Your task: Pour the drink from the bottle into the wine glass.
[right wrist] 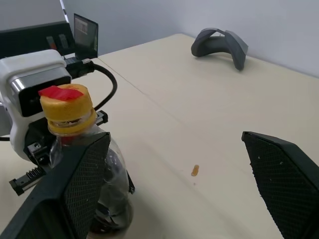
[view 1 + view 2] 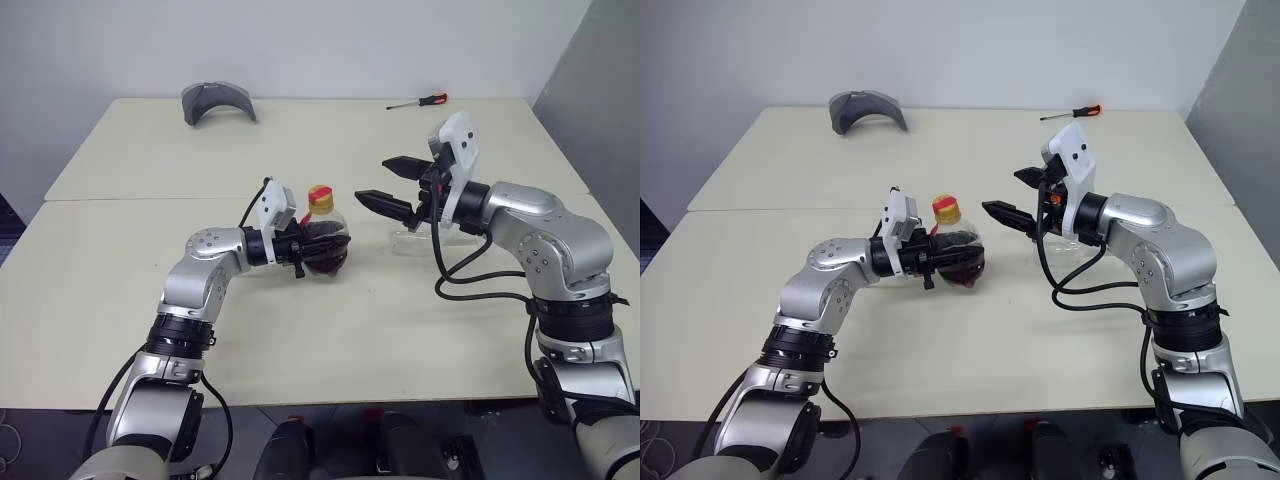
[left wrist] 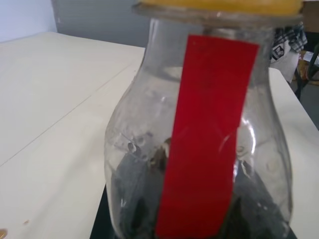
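Note:
I expect the yellow ring (image 1: 75, 129) below the cap to stay on the neck when I lift the cap, because a clear gap (image 1: 71, 122) separates the two.
The bottle (image 2: 322, 232) stands upright near the middle of the table, its yellow-and-red cap (image 2: 320, 197) on. The dark drink (image 2: 966, 272) fills its lower part. My left gripper (image 2: 318, 248) reaches in level from the left and is shut on the bottle's belly. The left wrist view shows the bottle (image 3: 199, 149) close up with its red label strip. My right gripper (image 2: 393, 185) hovers open to the right of the cap, a little above it, and the bottle (image 1: 75, 149) shows beside one of its fingers (image 1: 284, 174). A clear part of a wine glass lying on its side shows under the right wrist; the rest is hidden.
A grey curved holder (image 2: 218, 102) lies at the far left of the table (image 2: 120, 300), and a red-handled screwdriver (image 2: 420, 101) lies at the far right. A seam between two tabletops runs across just behind the bottle. A small orange crumb (image 1: 195, 171) lies on the surface.

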`<state>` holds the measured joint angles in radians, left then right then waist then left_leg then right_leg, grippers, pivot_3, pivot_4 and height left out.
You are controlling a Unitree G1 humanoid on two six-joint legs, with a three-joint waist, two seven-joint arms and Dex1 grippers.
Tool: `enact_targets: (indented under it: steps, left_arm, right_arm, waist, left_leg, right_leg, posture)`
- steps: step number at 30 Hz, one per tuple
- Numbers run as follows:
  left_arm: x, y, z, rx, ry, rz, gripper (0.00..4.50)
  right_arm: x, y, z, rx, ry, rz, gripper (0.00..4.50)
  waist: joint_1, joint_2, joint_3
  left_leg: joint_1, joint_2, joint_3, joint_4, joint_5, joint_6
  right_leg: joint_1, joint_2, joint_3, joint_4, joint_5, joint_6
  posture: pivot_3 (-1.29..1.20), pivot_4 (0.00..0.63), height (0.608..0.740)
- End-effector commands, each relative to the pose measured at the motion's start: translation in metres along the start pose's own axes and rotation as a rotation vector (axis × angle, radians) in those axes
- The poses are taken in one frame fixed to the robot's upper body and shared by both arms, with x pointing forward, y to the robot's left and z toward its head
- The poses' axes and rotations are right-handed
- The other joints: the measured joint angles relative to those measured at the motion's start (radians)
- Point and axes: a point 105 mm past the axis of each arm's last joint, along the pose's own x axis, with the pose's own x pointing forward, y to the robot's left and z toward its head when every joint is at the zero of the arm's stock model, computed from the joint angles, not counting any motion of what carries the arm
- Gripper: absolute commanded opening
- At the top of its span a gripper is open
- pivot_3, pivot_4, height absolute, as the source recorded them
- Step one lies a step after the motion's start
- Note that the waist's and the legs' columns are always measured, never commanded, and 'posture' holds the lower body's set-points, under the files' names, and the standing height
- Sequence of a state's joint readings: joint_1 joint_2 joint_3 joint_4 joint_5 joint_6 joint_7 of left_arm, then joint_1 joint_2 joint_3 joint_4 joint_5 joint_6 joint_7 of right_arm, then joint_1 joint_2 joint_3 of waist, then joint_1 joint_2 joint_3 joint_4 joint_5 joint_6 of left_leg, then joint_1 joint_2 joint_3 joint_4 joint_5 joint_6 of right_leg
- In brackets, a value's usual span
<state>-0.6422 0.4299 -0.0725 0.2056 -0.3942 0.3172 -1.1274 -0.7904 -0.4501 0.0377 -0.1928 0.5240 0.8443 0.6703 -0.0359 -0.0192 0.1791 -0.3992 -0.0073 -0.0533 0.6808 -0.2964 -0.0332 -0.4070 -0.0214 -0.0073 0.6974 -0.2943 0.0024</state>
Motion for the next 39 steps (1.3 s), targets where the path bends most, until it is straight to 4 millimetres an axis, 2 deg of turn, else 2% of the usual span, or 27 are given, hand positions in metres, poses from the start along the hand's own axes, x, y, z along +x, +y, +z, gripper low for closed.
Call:
enact_targets:
  steps: [1, 5, 8, 16, 25, 32, 36, 39]
  left_arm:
    - [0.000, 0.001, 0.022, 0.068, -0.055, -0.014, 1.04]
    - [0.001, 0.000, 0.022, 0.066, -0.054, -0.017, 1.04]
    - [0.001, 0.000, 0.022, 0.066, -0.052, -0.019, 1.04]
    - [0.000, -0.001, 0.023, 0.069, -0.050, -0.017, 1.04]
    - [-0.001, 0.000, 0.023, 0.070, -0.049, -0.017, 1.04]
    - [0.000, 0.000, 0.025, 0.075, -0.050, -0.024, 1.04]
    - [0.002, 0.001, 0.026, 0.078, -0.052, -0.028, 1.04]
    - [0.002, 0.000, 0.026, 0.079, -0.053, -0.034, 1.04]
  right_arm:
    - [0.004, 0.022, 0.013, -0.042, -0.041, 0.094, 4.50]
    - [0.014, 0.041, 0.015, -0.025, -0.059, 0.178, 4.50]
    - [0.022, 0.045, 0.020, -0.015, -0.081, 0.186, 4.50]
    - [0.034, 0.035, 0.026, -0.015, -0.116, 0.132, 4.50]
    - [0.022, 0.023, 0.018, -0.038, -0.087, 0.090, 4.50]
    - [-0.002, 0.016, 0.016, -0.045, -0.055, 0.079, 4.50]
    - [-0.002, 0.023, 0.020, -0.024, -0.079, 0.120, 4.50]
    - [0.006, 0.042, 0.027, 0.008, -0.117, 0.215, 4.50]
  waist:
    - [0.002, 0.000, 0.000]
    - [0.004, 0.000, 0.000]
    - [0.004, 0.000, 0.000]
    - [0.004, 0.000, 0.000]
    - [0.004, 0.000, 0.000]
    - [0.006, 0.000, 0.000]
    - [0.004, 0.000, 0.000]
    - [0.003, 0.000, 0.000]
  left_leg:
    - [0.000, 0.000, 0.000, 0.000, 0.000, 0.000]
    - [0.000, -0.001, 0.000, 0.000, 0.000, 0.000]
    - [0.000, -0.001, 0.000, 0.000, 0.000, 0.000]
    - [0.000, -0.001, -0.001, 0.000, 0.000, 0.000]
    - [0.000, -0.001, -0.001, 0.000, 0.000, 0.000]
    - [0.000, -0.001, 0.000, 0.001, 0.000, 0.000]
    - [0.000, -0.001, 0.000, 0.001, 0.000, 0.000]
    - [0.000, 0.000, 0.000, 0.001, 0.000, 0.000]
  right_leg:
    - [0.000, 0.000, 0.000, 0.000, 0.000, 0.000]
    - [0.000, 0.000, 0.000, 0.000, 0.000, 0.000]
    - [0.000, 0.000, 0.000, 0.000, 0.000, 0.000]
    - [0.000, 0.000, 0.000, 0.000, 0.000, 0.000]
    - [0.000, -0.001, 0.000, 0.000, 0.000, 0.000]
    - [0.000, -0.001, 0.000, -0.001, 0.000, 0.000]
    - [0.000, 0.000, 0.000, 0.000, 0.000, 0.000]
    - [0.000, 0.000, 0.000, 0.000, 0.000, 0.000]
  posture:
    - [0.00, 0.150, 0.740]
    - [0.00, 0.150, 0.740]
    - [0.00, 0.150, 0.740]
    - [0.00, 0.150, 0.740]
    - [0.00, 0.150, 0.740]
    - [0.00, 0.150, 0.740]
    - [0.00, 0.150, 0.740]
    - [0.00, 0.150, 0.740]
